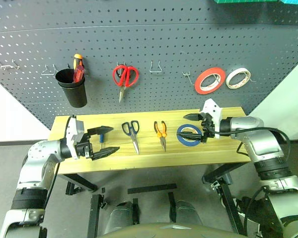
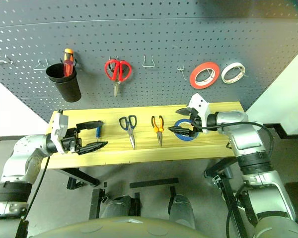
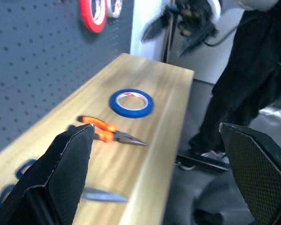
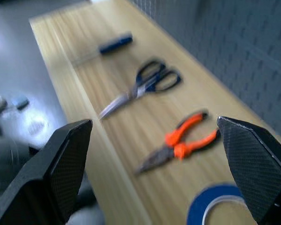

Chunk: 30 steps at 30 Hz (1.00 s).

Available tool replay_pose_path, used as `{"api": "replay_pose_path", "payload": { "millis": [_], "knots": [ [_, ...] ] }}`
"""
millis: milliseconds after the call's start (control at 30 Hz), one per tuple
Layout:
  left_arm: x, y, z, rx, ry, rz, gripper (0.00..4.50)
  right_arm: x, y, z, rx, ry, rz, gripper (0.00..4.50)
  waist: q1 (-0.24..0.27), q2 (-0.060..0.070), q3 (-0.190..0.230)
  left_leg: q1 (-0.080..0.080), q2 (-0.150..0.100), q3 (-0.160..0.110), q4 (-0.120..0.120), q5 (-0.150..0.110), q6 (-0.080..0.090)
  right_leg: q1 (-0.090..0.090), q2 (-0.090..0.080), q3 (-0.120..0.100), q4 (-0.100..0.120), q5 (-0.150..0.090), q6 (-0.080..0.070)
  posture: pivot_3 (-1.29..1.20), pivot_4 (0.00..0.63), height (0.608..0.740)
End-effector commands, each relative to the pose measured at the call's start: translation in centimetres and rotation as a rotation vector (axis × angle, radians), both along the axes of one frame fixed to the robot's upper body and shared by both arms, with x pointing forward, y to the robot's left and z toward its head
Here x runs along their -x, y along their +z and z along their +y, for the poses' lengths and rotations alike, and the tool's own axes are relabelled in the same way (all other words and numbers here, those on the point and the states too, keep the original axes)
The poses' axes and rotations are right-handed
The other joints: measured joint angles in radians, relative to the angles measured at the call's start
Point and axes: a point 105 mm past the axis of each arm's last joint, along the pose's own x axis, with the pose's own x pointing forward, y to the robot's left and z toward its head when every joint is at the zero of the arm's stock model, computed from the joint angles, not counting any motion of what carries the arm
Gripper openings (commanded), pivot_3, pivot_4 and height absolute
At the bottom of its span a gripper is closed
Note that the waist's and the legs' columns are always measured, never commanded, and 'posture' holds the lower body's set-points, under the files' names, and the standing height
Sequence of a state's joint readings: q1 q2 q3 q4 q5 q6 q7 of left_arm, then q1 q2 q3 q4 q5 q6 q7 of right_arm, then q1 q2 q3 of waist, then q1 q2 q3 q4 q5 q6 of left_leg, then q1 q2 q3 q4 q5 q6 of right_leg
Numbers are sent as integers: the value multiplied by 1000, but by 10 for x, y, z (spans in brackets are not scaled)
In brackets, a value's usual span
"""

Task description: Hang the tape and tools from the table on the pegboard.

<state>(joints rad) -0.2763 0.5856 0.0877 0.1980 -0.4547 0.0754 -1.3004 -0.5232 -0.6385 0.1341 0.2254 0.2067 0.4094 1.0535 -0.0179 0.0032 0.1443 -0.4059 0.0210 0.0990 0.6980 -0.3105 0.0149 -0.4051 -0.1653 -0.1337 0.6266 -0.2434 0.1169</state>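
I should keep lowering my right gripper until its fingers stand in the gap (image 1: 172,130) and the blue tape's hole (image 1: 189,130), because the pliers leave that gap beside the blue tape.
On the light wooden table (image 1: 223,151) lie, from left to right, a blue-handled screwdriver (image 2: 98,130), dark-handled scissors (image 1: 131,133), orange-and-black pliers (image 1: 161,131) and the blue tape (image 1: 188,135). The left gripper (image 1: 114,139) hovers open over the table's left end and points right, its fingers partly covering the screwdriver. At the table's right end, just above the tape, the right gripper (image 1: 186,127) is open and angled down to the left, holding nothing. The dark grey pegboard (image 1: 164,39) rises behind the table.
The pegboard carries a black cup (image 1: 73,89) with red and orange screwdrivers, red scissors (image 1: 124,77), a red tape roll (image 1: 209,80) and a cream roll (image 1: 237,78). Bare hooks (image 1: 155,67) sit between them and at the far left (image 1: 9,64).
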Motion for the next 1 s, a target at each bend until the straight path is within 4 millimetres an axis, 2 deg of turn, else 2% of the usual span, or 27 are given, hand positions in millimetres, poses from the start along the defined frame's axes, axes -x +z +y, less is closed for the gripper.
{"api": "replay_pose_path", "payload": {
  "millis": [33,300,600,733,933,1000],
  "knots": [
    [-6,-8,-15,-32,-11,-14,4486,-7,2,-4,56,-37,-20,4500,-2,0,10,0,0,0,0,0,0,0,0,0,0,0,0,-49,187,740],
    [-21,-13,-57,-126,-76,-33,4486,-18,-8,-11,167,-87,50,4500,-1,-2,68,0,3,0,1,0,1,-1,0,1,1,0,0,-33,260,740],
    [-42,-19,-81,-241,-59,-55,4486,-42,-23,-21,303,-178,74,4500,0,-5,156,-3,3,2,1,0,1,-6,0,2,3,0,0,-16,377,740],
    [-48,-14,-91,-246,-51,-90,4486,-49,-30,-22,335,-200,90,4500,4,-5,194,-7,3,3,1,0,1,-10,0,2,5,0,0,-8,397,740],
    [-53,-3,-103,-249,-44,-104,4486,-54,-42,-23,388,-215,105,4500,3,-5,212,-18,0,4,2,0,1,-22,-1,1,6,0,0,7,410,740],
    [-52,1,-106,-246,-49,-107,4500,-53,-45,-24,424,-216,110,4125,3,-5,213,-18,0,4,2,0,1,-21,-1,1,6,0,0,9,410,740]
  ]
}}
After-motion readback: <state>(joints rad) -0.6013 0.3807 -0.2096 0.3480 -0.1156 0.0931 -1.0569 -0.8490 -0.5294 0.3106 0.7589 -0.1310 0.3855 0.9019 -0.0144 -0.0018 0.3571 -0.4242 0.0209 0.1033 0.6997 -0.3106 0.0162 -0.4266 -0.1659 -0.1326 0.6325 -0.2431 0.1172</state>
